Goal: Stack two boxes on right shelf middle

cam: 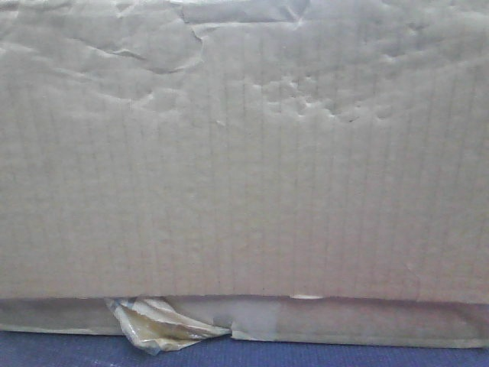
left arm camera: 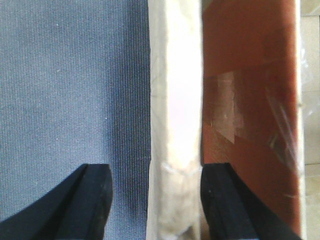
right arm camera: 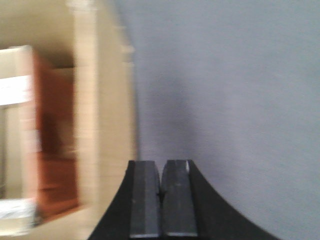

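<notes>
My gripper will lift the box, and the crumpled tape scrap (cam: 163, 329) should stay on and hang along with it, because its top is tucked under the cardboard edge (cam: 136, 299).
A creased brown cardboard box (cam: 244, 168) fills the front view, with a clear-taped band (cam: 344, 321) and a crumpled yellowish tape scrap (cam: 157, 325) along its bottom edge. My left gripper (left arm camera: 156, 172) is open and straddles the box's pale side wall (left arm camera: 175, 100). One finger (left arm camera: 92, 200) is outside over the felt, and the other finger (left arm camera: 222, 200) is inside against the wall, over the brown interior (left arm camera: 250, 100). My right gripper (right arm camera: 161, 167) is shut and empty, just right of the box's outer wall (right arm camera: 107, 100). I can make out only one box. The shelf is out of view.
The box rests on a dark grey-blue felt-like surface (cam: 306, 355), which also shows in the left wrist view (left arm camera: 70, 90) and the right wrist view (right arm camera: 225, 90). The right wrist view is blurred. A pale strip (left arm camera: 310, 100) shows inside the box.
</notes>
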Motion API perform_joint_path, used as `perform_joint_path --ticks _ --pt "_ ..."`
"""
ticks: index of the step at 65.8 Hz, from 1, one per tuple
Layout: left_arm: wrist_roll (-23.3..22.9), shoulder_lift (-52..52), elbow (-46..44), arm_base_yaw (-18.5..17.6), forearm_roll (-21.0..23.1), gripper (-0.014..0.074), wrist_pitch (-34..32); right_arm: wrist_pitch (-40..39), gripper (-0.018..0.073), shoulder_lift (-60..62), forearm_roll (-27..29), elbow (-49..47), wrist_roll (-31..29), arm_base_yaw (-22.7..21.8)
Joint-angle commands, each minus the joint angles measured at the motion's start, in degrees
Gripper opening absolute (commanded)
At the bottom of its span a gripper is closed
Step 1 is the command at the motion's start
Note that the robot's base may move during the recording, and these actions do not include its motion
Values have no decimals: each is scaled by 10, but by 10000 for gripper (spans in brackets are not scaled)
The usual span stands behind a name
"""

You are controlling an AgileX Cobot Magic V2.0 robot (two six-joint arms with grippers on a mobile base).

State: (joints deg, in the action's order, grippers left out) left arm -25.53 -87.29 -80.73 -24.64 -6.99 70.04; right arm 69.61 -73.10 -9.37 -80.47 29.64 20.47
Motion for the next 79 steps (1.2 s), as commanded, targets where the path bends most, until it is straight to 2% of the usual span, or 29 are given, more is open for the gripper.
perform_joint_path --ticks 1,7,10,15,23,28,44,74,79 --pt "-1 1 0 -1 2 309 -1 4 -160 -21 9 -8 3 25" --pt "-1 1 0 -1 2 309 -1 4 -156 -37 9 -8 3 39" --pt "-1 1 0 -1 2 309 -1 4 -127 -43 9 -8 3 42" --pt "-1 1 0 -1 2 309 -1 4 -15 -50 9 -8 3 42" --pt "-1 1 0 -1 2 309 -1 4 252 -58 21 -6 3 42" --pt "-1 1 0 -1 2 309 -1 4 323 -59 30 6 3 42" --pt "-1 1 0 -1 2 309 -1 4 276 -59 37 65 3 42" --pt "-1 1 0 -1 2 309 -1 4 252 -59 40 66 3 42" --pt "-1 1 0 -1 2 309 -1 4 214 -59 40 66 3 42"
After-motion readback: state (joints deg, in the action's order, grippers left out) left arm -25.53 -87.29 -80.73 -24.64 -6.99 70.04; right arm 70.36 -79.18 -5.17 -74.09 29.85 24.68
